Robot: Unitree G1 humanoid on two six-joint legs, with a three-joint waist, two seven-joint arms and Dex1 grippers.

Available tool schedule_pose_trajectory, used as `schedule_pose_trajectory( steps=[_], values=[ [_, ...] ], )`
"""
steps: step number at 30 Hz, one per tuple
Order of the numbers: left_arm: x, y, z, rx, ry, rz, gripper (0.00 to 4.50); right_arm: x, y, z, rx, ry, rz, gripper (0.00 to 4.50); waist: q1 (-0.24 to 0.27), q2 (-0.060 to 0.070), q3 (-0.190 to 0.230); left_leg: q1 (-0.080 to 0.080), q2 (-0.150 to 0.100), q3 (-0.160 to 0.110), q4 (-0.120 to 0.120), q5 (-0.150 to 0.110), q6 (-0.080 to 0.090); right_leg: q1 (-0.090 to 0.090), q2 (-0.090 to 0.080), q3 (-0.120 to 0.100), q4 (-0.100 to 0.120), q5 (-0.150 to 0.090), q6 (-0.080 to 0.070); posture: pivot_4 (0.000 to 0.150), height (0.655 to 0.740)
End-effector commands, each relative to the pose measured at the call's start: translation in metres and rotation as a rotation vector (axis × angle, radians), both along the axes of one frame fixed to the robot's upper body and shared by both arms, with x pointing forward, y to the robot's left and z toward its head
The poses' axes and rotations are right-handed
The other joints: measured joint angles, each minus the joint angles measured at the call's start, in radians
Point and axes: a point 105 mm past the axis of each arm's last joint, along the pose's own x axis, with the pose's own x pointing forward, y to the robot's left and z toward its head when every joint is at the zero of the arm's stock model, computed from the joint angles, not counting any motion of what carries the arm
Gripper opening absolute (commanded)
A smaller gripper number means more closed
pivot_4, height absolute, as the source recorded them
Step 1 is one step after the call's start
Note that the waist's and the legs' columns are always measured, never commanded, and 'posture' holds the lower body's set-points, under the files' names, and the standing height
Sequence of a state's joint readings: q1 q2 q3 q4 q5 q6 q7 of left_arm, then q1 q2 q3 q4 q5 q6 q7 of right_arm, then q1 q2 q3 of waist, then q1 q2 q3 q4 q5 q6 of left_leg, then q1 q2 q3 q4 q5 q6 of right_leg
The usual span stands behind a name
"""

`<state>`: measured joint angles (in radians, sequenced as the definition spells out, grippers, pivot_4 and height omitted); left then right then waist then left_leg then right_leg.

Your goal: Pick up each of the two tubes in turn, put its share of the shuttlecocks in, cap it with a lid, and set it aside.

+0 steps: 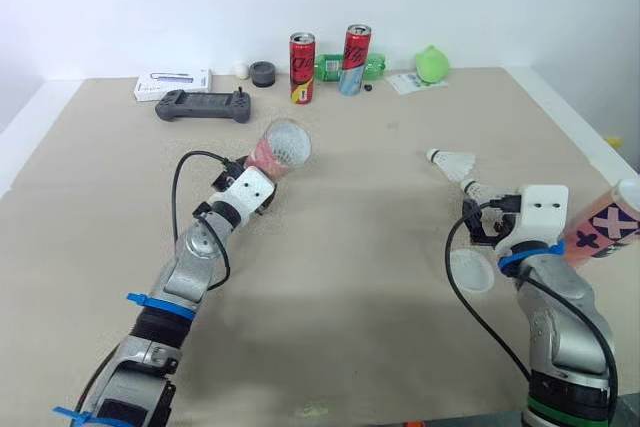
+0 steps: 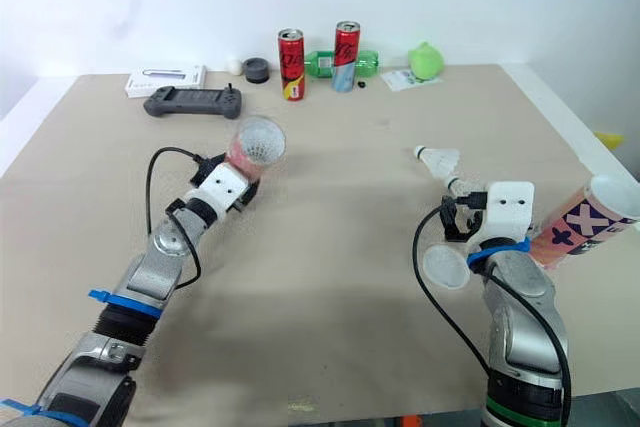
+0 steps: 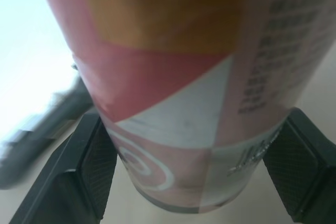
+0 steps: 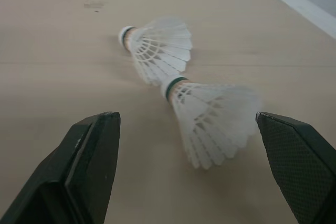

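When I press the lid's edge (image 1: 471,271) down, the lid should stay seated on the tube: the lid matches the tube's pale round end (image 1: 289,143) in width.
My left gripper (image 1: 250,169) is shut on a pink patterned tube (image 1: 275,150), held tilted above the table; the tube (image 3: 173,103) sits between its black fingers (image 3: 84,166). The tube's pale round end faces my head, and I cannot tell whether a lid is on it. Two white shuttlecocks (image 1: 452,159) (image 1: 478,190) lie on the table at the right. My right gripper (image 4: 186,121) stands open just in front of the nearer shuttlecock (image 4: 210,121), fingers to either side. A translucent lid (image 1: 472,270) lies beside the right wrist. A second pink tube (image 1: 605,227) stands upright at the right table edge.
Along the far edge stand a black game controller (image 1: 203,105), a white box (image 1: 172,84), a black round object (image 1: 263,73), two red cans (image 1: 302,67) (image 1: 355,59), a green bottle (image 1: 372,68) and a green object (image 1: 432,64). The table's right edge (image 1: 585,137) runs close to the second tube.
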<state>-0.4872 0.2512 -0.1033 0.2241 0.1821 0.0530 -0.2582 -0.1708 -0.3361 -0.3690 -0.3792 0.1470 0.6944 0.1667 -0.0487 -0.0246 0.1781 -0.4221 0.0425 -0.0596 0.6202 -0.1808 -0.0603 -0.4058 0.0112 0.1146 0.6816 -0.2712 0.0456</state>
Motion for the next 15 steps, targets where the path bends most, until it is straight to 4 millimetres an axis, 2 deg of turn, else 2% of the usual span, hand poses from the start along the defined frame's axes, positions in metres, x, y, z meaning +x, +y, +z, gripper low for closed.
schedule_pose_trajectory(
  steps=[1,13,15],
  values=[
    [-0.004,0.001,0.015,-0.026,-0.029,-0.038,3.71,0.000,-0.003,0.017,-0.012,-0.053,-0.010,4.44,0.000,0.000,0.000,0.000,0.000,0.000,0.000,0.001,0.001,0.000,0.000,0.000,0.000,0.001,0.000,0.150,0.7400],
    [-0.005,0.001,0.013,0.056,-0.047,-0.046,3.71,0.010,-0.006,0.004,0.048,0.009,0.007,4.44,0.000,0.000,0.000,0.000,0.000,0.000,0.000,0.002,0.002,0.000,0.000,0.001,0.000,0.002,0.001,0.150,0.7400],
    [-0.005,0.000,0.013,0.062,-0.049,-0.047,3.71,0.014,-0.006,0.002,0.060,0.014,0.013,3.95,0.000,0.000,0.000,0.000,0.000,0.000,0.000,0.002,0.002,0.000,0.000,0.001,0.000,0.003,0.001,0.150,0.7400]
  ],
)
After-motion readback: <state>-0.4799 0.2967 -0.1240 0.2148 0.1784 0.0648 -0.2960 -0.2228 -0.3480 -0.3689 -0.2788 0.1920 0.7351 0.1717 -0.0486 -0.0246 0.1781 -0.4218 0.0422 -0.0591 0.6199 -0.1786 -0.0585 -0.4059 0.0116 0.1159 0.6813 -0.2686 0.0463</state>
